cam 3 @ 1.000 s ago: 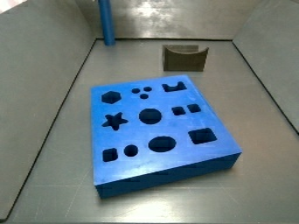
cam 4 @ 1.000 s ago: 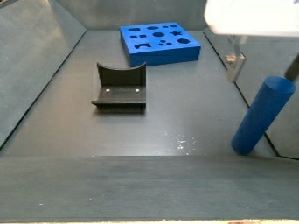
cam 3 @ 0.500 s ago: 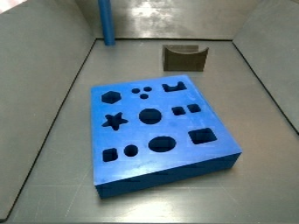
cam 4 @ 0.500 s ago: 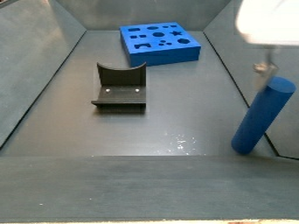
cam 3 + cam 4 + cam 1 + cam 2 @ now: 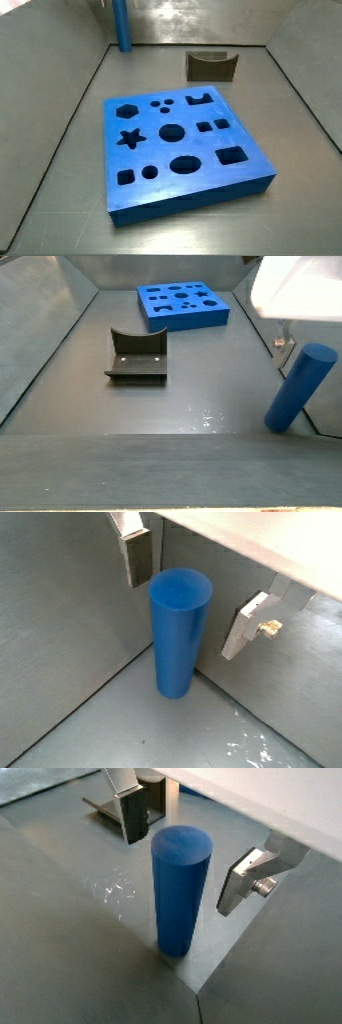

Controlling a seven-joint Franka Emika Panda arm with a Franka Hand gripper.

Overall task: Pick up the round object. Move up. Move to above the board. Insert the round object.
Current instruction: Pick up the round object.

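I expect the round object point(image 5: 122, 25) to slide upright into the board's middle hole point(image 5: 171, 132) when I lower it there, because that hole is a plain circle.
The round object point(image 5: 181, 632), a slim blue peg, stands upright on the floor in a corner of the bin; it shows in both wrist views point(image 5: 178, 888) and both side views point(image 5: 123, 25) point(image 5: 298, 386). My gripper point(image 5: 191, 590) is open just above it. Its fingers point(image 5: 138, 557) stand on either side of the peg's top and do not touch it, as a wrist view point(image 5: 187, 848) also shows. The board point(image 5: 181, 150), a thick blue square slab with dark cut-out holes, lies flat mid-floor, far from the peg point(image 5: 183, 304).
The fixture point(image 5: 136, 356) point(image 5: 211, 66), a dark olive-brown notched bracket on a base plate, stands near the board, well off to one side of the peg. Grey bin walls point(image 5: 67, 90) meet right behind the peg. The gripper's white housing point(image 5: 301, 286) hangs over the peg.
The gripper has shifted sideways over the peg and come slightly lower around its top. The peg, board and fixture have not moved.
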